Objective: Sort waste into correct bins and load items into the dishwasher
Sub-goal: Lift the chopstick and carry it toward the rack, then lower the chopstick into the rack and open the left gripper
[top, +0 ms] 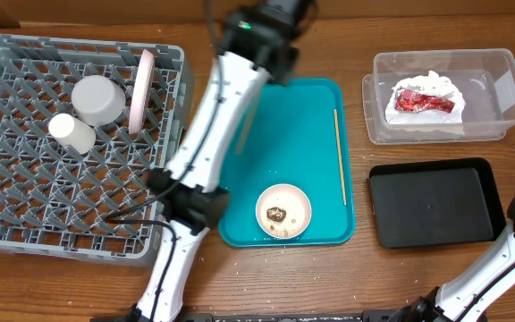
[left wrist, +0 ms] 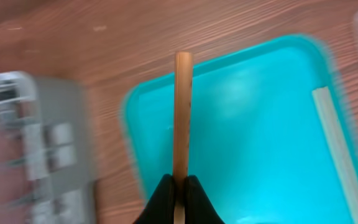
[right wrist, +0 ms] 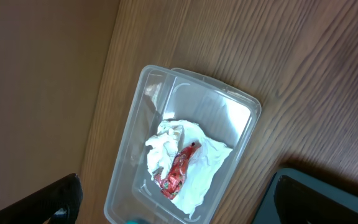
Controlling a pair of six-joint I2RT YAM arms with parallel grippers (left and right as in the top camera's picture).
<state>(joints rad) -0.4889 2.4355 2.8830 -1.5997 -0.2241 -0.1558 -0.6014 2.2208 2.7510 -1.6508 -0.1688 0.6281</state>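
My left gripper should go on moving the chopstick over, because there is an open strip (top: 162, 97) between the plate and the grey dish rack's rim. It should then let go of the chopstick in that strip (top: 157, 136).
My left gripper (left wrist: 179, 183) is shut on one wooden chopstick (left wrist: 183, 112) and holds it above the far left corner of the teal tray (left wrist: 260, 124). The second chopstick (top: 339, 156) lies on the tray's right side. A small pale dish (top: 283, 212) with brown food bits sits at the tray's near edge. The grey dish rack (top: 25, 197) holds a white cup (top: 71, 132), a round white dish (top: 98, 98) and a plate on edge (top: 141, 89). The napkin with the red wrapper (right wrist: 179, 168) lies in the clear tub (right wrist: 132, 118). My right gripper (right wrist: 185, 208) is open and empty off to the right of it.
The black tray (top: 432, 204) sits in front of the clear tub (top: 499, 80) at the right. My left arm (top: 213, 125) reaches across the gap between the rack and the teal tray. My right arm (top: 499, 259) comes in at the bottom right.
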